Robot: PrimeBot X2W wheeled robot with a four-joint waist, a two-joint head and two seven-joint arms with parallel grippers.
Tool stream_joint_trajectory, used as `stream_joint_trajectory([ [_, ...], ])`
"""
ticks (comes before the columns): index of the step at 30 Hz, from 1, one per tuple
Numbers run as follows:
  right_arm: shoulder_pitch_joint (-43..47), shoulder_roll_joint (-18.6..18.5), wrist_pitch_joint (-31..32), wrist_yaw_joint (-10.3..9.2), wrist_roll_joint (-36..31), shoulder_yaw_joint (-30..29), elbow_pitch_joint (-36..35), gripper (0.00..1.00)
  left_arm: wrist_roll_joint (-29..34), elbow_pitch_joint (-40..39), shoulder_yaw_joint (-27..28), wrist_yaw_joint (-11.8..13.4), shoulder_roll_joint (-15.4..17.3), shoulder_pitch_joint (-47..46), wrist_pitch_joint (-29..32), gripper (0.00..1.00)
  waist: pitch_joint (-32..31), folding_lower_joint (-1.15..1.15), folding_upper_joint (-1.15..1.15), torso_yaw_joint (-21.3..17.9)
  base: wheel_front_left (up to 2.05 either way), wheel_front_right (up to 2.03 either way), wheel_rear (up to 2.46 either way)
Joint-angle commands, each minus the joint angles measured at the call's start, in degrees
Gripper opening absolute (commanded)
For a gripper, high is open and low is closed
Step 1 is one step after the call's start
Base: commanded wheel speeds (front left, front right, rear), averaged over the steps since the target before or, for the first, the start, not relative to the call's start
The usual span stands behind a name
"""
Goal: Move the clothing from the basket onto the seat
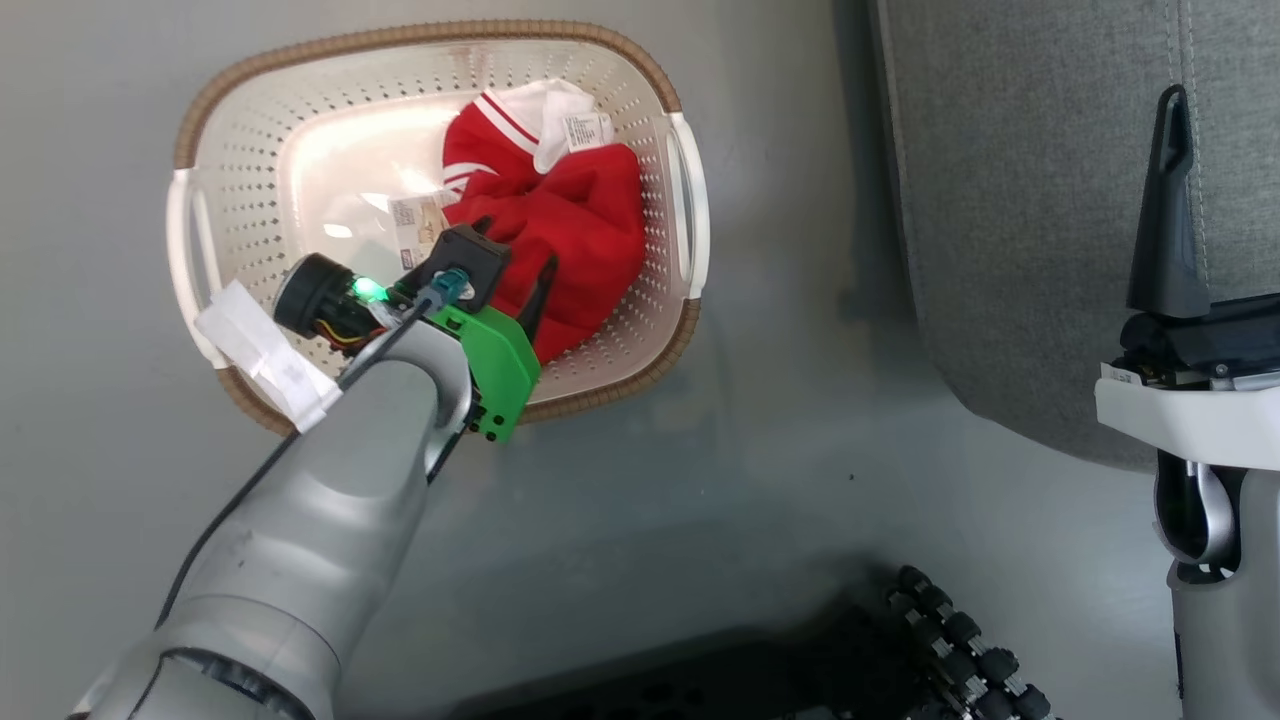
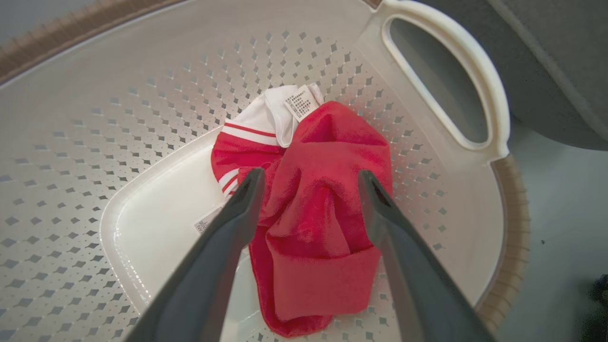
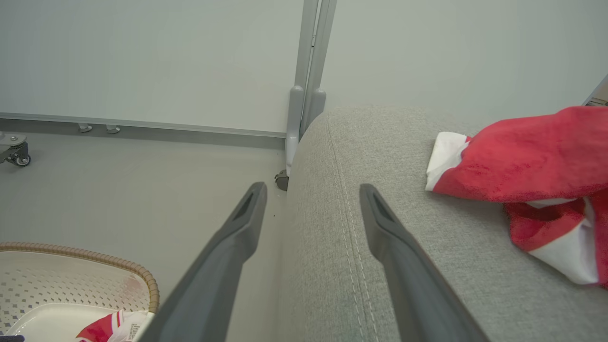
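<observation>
The printed label [image 1: 416, 228] next to the red garment is flat against the basket's bottom [image 1: 354, 174], so it will stay behind when I pick up the garment.
A crumpled red garment [image 1: 560, 215] with white trim and a label lies in the right half of the cream perforated basket [image 1: 240, 170] on the floor. My left gripper [image 1: 510, 275] reaches into the basket, open, its two fingers straddling the red garment [image 2: 316, 209] just above it; nothing is gripped. A second red and white garment [image 3: 536, 180] lies on the light grey seat [image 3: 380, 156]. My right gripper [image 3: 311, 190] hangs open and empty over the seat's [image 1: 1020, 200] left edge, one dark finger [image 1: 1168, 210] showing in the head view.
The basket's brown rim [image 3: 118, 266] and right handle [image 2: 441, 85] are near the left gripper. A grey partition post [image 3: 308, 71] with castors stands behind the seat. My dark wheeled base [image 1: 900, 650] lies at the bottom of the head view.
</observation>
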Motion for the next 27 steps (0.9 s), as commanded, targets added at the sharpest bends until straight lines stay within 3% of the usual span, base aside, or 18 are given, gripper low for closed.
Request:
stream_joint_trajectory([
  [1, -0.97, 0.25, -0.17, -0.02, 0.33, 0.37, -0.5, 1.0, -0.32, 2.53, -0.06, -0.09, 0.88, -2.63, 0.99, 1.0, 4.88, -0.01, 0.0, -2.69, 0.0, 0.0, 0.0],
  [27, 1.53, 0.61, -0.17, -0.02, 0.62, 5.45, -3.33, 1.0, -8.47, 8.35, -10.46, -0.1, 0.43, -10.6, 8.49, 1.0, 10.78, -0.01, 0.0, -4.99, 0.0, 0.0, 0.0],
])
